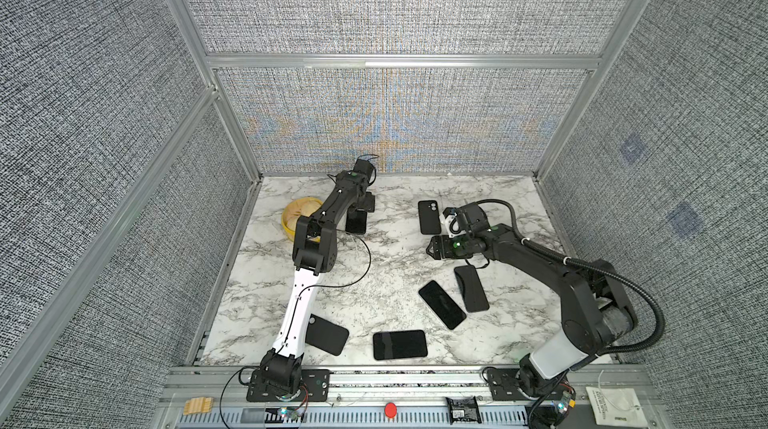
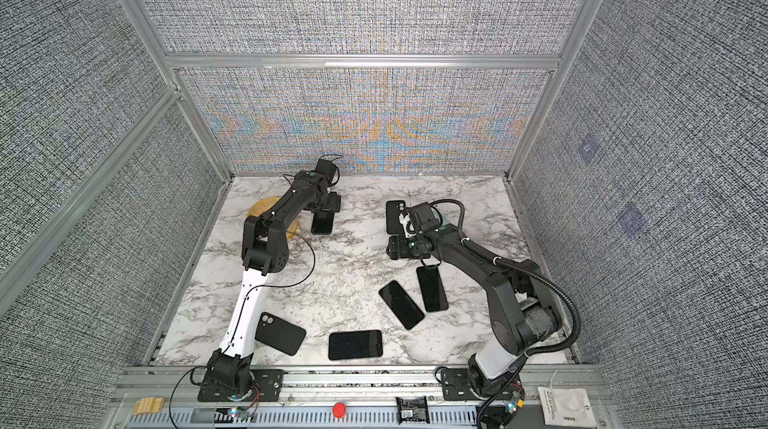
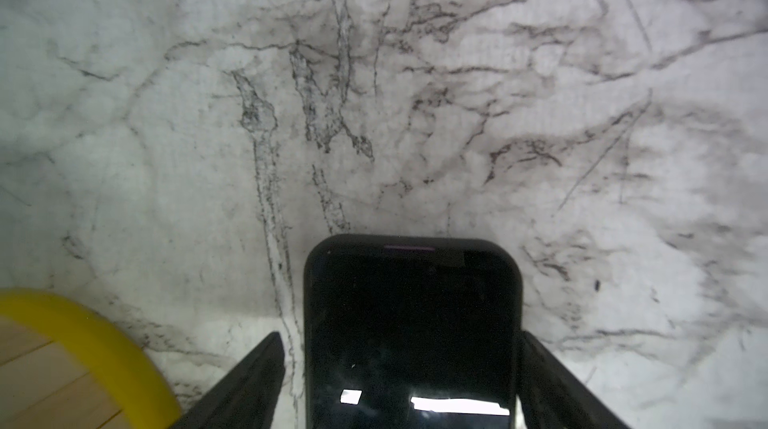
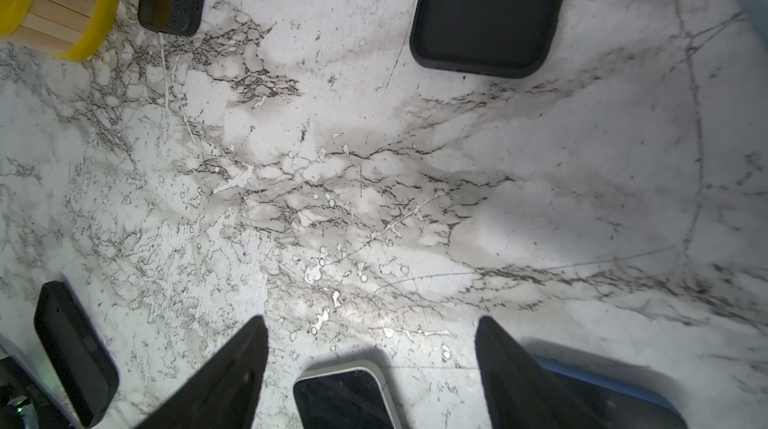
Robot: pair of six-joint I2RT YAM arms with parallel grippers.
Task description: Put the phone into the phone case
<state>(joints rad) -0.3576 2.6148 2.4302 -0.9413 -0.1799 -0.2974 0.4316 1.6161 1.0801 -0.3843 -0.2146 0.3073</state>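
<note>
The empty black case (image 1: 429, 218) is far from my left gripper, so my right gripper should first bring the case over by its side and then take the light-rimmed phone.
A dark-screened phone in a black case (image 3: 411, 323) lies flat on the marble at the back left (image 1: 356, 221) (image 2: 322, 223). My left gripper (image 3: 400, 335) (image 1: 362, 207) hangs over it, open. One finger (image 3: 249, 381) stands clear of the case's side and the other (image 3: 552, 381) lies against the opposite side. My right gripper (image 4: 370, 319) (image 1: 430, 247) (image 2: 390, 248) is open over bare marble at the centre right, holding nothing. A light-rimmed phone (image 4: 345, 398) lies below it. An empty black case (image 1: 428, 217) (image 4: 490, 11) lies just behind the right gripper.
A yellow-rimmed wooden bowl (image 1: 297, 215) (image 3: 83, 348) sits beside the left arm. Two dark phones (image 1: 441, 304) (image 1: 471, 287) lie at the centre right, and one (image 1: 400, 343) at the front. A black case (image 1: 328, 333) lies by the left arm's base. Metal-framed walls enclose the table.
</note>
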